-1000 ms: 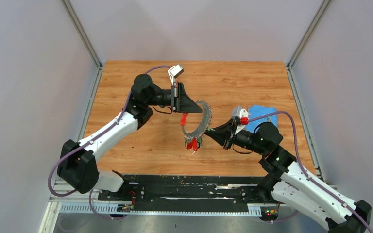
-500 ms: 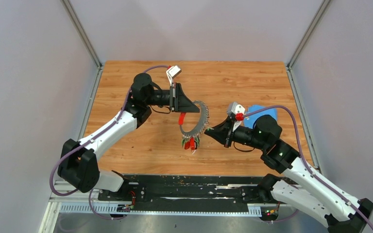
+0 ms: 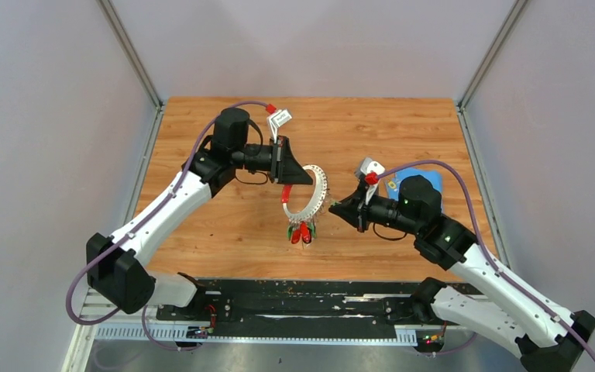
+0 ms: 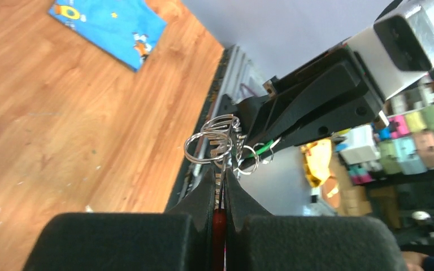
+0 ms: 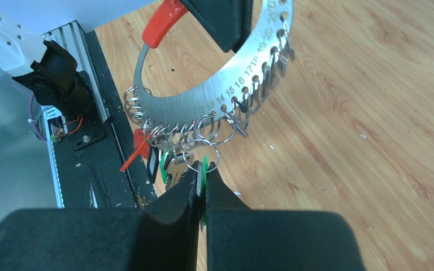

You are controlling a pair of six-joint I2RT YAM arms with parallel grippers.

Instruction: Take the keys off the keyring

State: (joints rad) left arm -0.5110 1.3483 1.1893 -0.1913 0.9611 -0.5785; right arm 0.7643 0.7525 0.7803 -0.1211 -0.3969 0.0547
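My left gripper should keep bringing the keyring down until its keys touch the open wood [image 3: 314,260] below, then let go, as my right gripper is holding the green-headed key [image 5: 205,164].
The keyring [image 3: 311,200] is a curved silvery metal band with numbered holes, several small split rings and a red end piece, held in the air above the table. My left gripper [image 3: 297,177] is shut on its red end [image 4: 219,227]. The keys [image 3: 301,232], with green and red heads, hang from its lower end. My right gripper [image 3: 335,208] is shut on a green-headed key [image 5: 204,167] that hangs on a split ring. The band [image 5: 203,100] shows close in the right wrist view, with more keys [image 5: 161,164] to the left of my fingers.
A blue cloth [image 3: 428,180] lies on the wooden table [image 3: 380,132] behind the right arm; it also shows in the left wrist view [image 4: 108,22]. A black rail [image 3: 294,298] runs along the table's near edge. Grey walls stand on both sides.
The left gripper has carried the keyring slightly left and turned it more face-up. The right wrist has turned slightly, its fingers staying at the hanging keys.
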